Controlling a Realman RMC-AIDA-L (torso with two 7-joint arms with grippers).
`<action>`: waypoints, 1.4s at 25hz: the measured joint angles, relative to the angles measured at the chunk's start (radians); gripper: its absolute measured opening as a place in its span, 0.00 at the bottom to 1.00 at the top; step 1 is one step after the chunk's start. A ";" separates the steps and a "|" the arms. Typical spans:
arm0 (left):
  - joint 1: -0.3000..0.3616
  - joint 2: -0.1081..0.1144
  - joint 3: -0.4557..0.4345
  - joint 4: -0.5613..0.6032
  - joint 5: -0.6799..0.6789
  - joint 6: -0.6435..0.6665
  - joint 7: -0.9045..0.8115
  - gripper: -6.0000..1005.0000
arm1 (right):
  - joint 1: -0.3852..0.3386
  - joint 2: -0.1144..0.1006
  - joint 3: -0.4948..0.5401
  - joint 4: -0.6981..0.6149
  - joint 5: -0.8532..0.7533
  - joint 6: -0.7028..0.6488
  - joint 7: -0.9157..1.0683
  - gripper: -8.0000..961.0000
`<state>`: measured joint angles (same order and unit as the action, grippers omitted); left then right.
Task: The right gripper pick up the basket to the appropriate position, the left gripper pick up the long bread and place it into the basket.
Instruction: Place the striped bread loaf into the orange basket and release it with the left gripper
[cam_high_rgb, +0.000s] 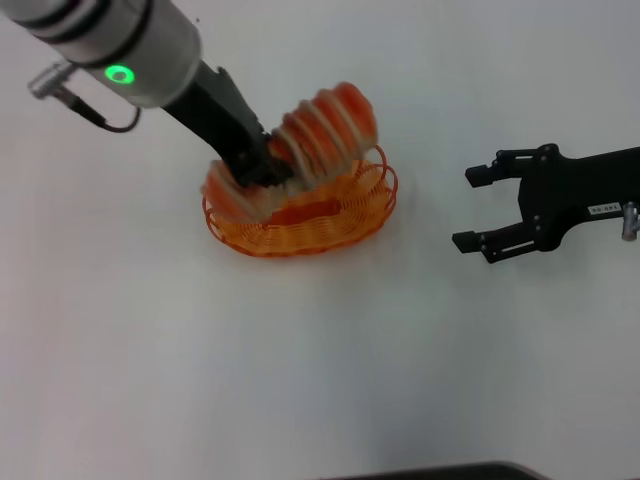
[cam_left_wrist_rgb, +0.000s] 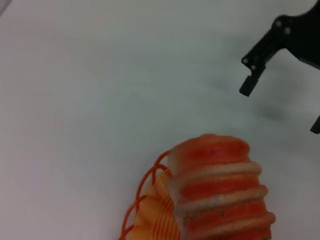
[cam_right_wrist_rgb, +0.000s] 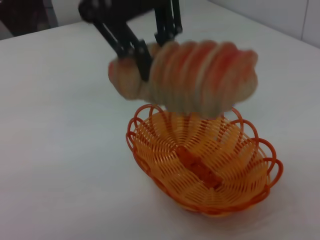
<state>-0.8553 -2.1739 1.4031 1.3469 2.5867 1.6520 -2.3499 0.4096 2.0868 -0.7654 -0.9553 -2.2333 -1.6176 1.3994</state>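
Note:
The long bread (cam_high_rgb: 328, 136) is hanging lengthwise over the open basket (cam_high_rgb: 335, 215), so the robot's left gripper goes on lowering it until it rests inside the basket's rim, and then lets go.
The orange wire basket (cam_high_rgb: 340, 213) stands on the white table, left of centre; it also shows in the right wrist view (cam_right_wrist_rgb: 205, 165). My left gripper (cam_high_rgb: 262, 162) is shut on the long bread (cam_high_rgb: 325, 125) and holds it above the basket, clear of its floor. The bread shows cream with orange-red stripes in the right wrist view (cam_right_wrist_rgb: 200, 77) and in the left wrist view (cam_left_wrist_rgb: 220, 190), with the basket rim (cam_left_wrist_rgb: 145, 200) below it. My right gripper (cam_high_rgb: 478, 208) is open and empty, to the right of the basket and apart from it; it also shows far off in the left wrist view (cam_left_wrist_rgb: 277, 107).
The white table (cam_high_rgb: 320, 380) lies bare around the basket. A dark edge (cam_high_rgb: 440, 472) shows at the bottom of the head view. A small orange-red patch forms the middle of the basket floor.

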 joint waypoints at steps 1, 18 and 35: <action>0.002 0.000 0.044 -0.016 0.000 -0.036 -0.002 0.25 | 0.000 0.000 0.000 0.002 0.000 -0.001 0.000 0.97; 0.009 0.002 0.194 -0.168 0.005 -0.222 -0.066 0.30 | 0.002 0.001 0.000 -0.003 0.000 -0.008 0.015 0.97; 0.044 0.001 0.173 -0.122 -0.025 -0.244 -0.079 0.76 | 0.001 0.001 0.002 0.002 0.002 -0.006 0.015 0.97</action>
<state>-0.8115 -2.1733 1.5764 1.2253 2.5612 1.4080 -2.4291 0.4109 2.0878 -0.7639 -0.9530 -2.2314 -1.6236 1.4142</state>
